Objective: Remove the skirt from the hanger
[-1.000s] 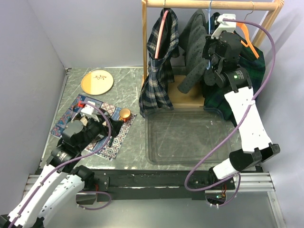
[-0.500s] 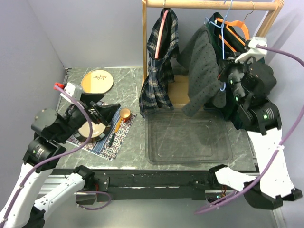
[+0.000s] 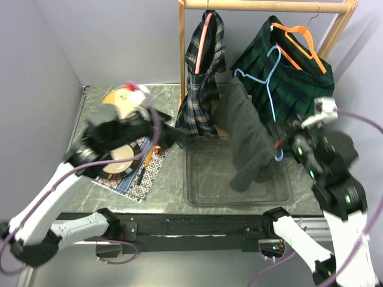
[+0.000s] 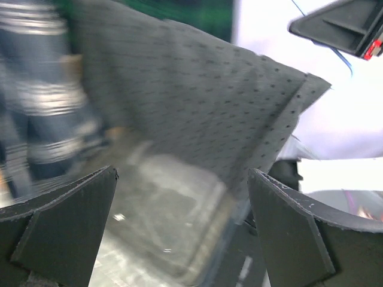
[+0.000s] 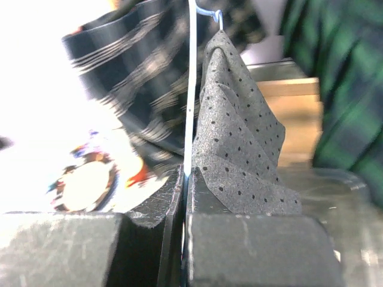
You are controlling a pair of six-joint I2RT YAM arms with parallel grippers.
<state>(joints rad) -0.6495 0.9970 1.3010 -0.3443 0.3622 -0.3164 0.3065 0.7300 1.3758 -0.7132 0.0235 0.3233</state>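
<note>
The grey skirt's lower end (image 3: 244, 174) hangs free while my right gripper holds the hanger's wire (image 3: 271, 104), so my left gripper goes on toward that end of the skirt and closes there.
The grey dotted skirt (image 3: 245, 137) hangs from a light blue wire hanger (image 3: 267, 81), off the rail and above the clear tray (image 3: 203, 185). My right gripper (image 3: 280, 142) is shut on the hanger's wire at its lower right. In the right wrist view the wire (image 5: 190, 89) runs up from between my closed right gripper (image 5: 185, 185), with the skirt (image 5: 239, 137) draped just beyond. My left gripper (image 3: 178, 136) is raised and open, left of the skirt. In the left wrist view the skirt (image 4: 197, 101) fills the space ahead of the left gripper (image 4: 182, 221), apart from it.
A wooden rail (image 3: 263, 6) carries a dark plaid garment (image 3: 200, 89) on a pink hanger and a green plaid garment (image 3: 299, 78) on an orange hanger. A patterned mat (image 3: 143, 179) with a plate (image 3: 116, 158) lies at the left.
My right arm has pulled the blue hanger with the skirt off the rail and toward the near side, over the tray. My left arm rose from the mat and swung right toward the skirt.
</note>
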